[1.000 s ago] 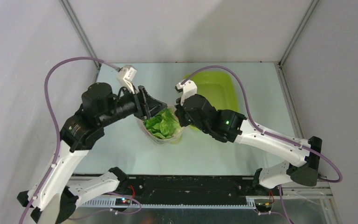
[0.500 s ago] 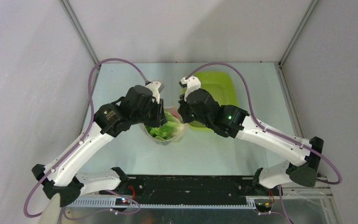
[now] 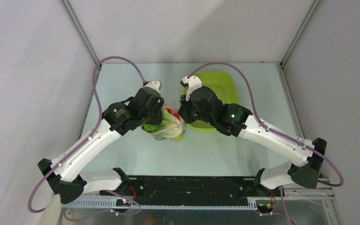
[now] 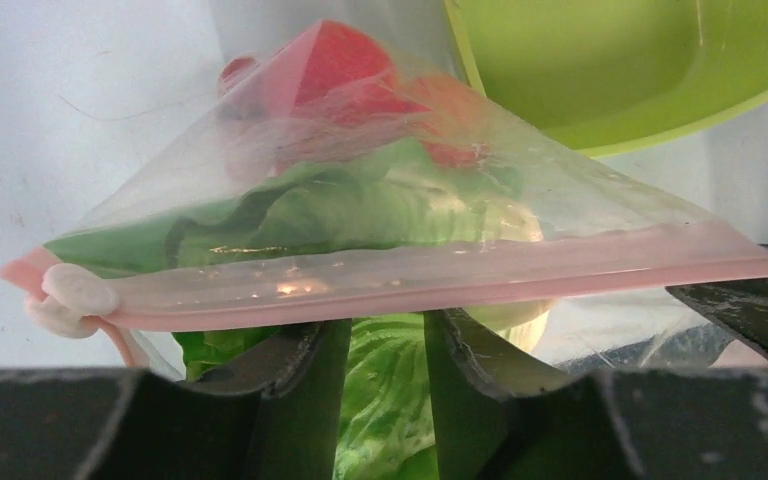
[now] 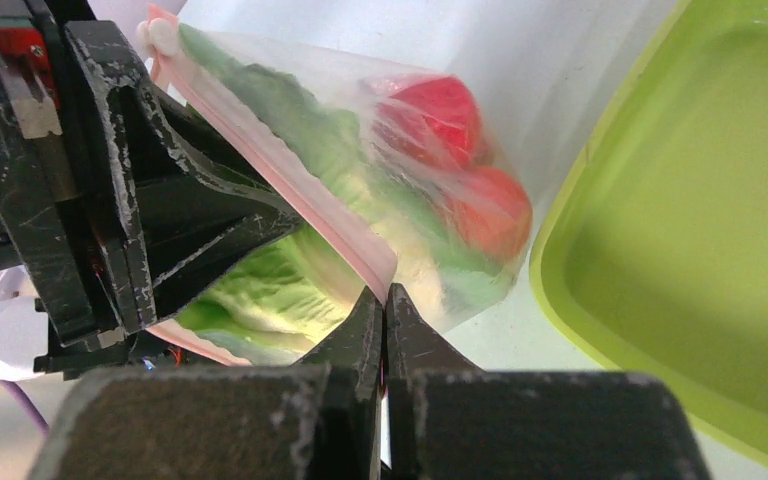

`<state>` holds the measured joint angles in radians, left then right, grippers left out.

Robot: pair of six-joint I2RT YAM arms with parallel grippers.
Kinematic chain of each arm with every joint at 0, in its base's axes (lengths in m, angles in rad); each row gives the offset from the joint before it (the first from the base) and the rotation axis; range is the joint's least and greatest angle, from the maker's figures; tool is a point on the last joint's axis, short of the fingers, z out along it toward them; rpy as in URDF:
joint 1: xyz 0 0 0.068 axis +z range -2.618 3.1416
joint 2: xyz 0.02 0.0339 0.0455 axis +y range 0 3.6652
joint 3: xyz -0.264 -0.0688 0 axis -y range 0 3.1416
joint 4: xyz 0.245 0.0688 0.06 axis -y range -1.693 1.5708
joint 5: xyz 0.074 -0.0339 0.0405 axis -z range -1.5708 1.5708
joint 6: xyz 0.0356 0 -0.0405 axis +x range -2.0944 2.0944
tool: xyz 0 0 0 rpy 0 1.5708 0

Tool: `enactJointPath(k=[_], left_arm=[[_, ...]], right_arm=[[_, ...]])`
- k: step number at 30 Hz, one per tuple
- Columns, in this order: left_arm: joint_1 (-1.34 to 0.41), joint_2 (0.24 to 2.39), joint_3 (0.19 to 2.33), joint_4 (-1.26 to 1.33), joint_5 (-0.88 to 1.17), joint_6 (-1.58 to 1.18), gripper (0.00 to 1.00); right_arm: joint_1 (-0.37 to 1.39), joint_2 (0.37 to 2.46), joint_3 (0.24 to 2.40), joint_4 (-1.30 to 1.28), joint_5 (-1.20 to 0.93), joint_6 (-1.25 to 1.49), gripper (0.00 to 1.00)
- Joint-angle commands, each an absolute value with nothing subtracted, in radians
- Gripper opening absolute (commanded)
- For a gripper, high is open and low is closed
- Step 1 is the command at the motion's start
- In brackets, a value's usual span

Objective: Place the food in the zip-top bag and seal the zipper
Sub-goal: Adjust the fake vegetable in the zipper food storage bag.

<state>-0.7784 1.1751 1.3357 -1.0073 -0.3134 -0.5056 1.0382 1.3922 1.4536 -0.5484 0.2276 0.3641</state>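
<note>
Lettuce crowds the bag's opening (image 4: 215, 348) near the loose end of the slider, so my left gripper should hold the pale slider end (image 4: 75, 292) while my right gripper pushes the lettuce inside.
The clear zip-top bag (image 3: 169, 126) hangs between my two grippers, holding green-white lettuce (image 3: 152, 127) and red tomatoes (image 3: 168, 111). In the left wrist view the pink zipper (image 4: 460, 280) runs across, flattened, with a pale slider (image 4: 75, 292) at its left end. My left gripper (image 4: 385, 330) is open, its fingers (image 4: 305, 370) just under the strip with lettuce (image 4: 390, 400) showing between them. My right gripper (image 5: 384, 300) is shut on the end of the zipper (image 5: 290, 180). Tomatoes (image 5: 440, 110) and lettuce (image 5: 260, 285) show through the bag. The other produce is not visible.
The lime-green tray (image 3: 218, 91) sits just right of the bag, behind my right arm; its rim also shows in the left wrist view (image 4: 610, 130) and the right wrist view (image 5: 560, 290). Grey walls enclose the table on three sides.
My left arm swung in from the left and its gripper now sits at the bag's mouth. The mouth, gaping over the lettuce before, is now flattened, and the bag is still upright, held by my right gripper.
</note>
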Motion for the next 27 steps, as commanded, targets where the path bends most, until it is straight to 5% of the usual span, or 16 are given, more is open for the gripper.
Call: enactJointPath(k=[1, 8, 14, 19, 27], left_arm=[[-0.773, 1.149, 1.372, -1.049, -0.344, -0.481, 0.48], [-0.773, 1.024, 1.430, -0.979, -0.231, -0.451, 0.72], [-0.773, 0.926, 1.430, -1.027, -0.383, -0.494, 0.81], [-0.768, 0.911, 1.405, -1.137, -0.587, -0.578, 0.83], [-0.732, 0.949, 1.313, -1.035, -0.464, -0.606, 0.74]], right_arm=[[1.023, 1.322, 1.485, -0.483, 0.228, 0.345, 0.00], [1.014, 1.327, 1.485, -0.482, 0.226, 0.350, 0.00], [1.011, 1.326, 1.482, -0.478, 0.215, 0.346, 0.00], [1.011, 1.317, 1.469, -0.454, 0.193, 0.338, 0.00], [1.011, 1.316, 1.460, -0.442, 0.176, 0.330, 0.00]])
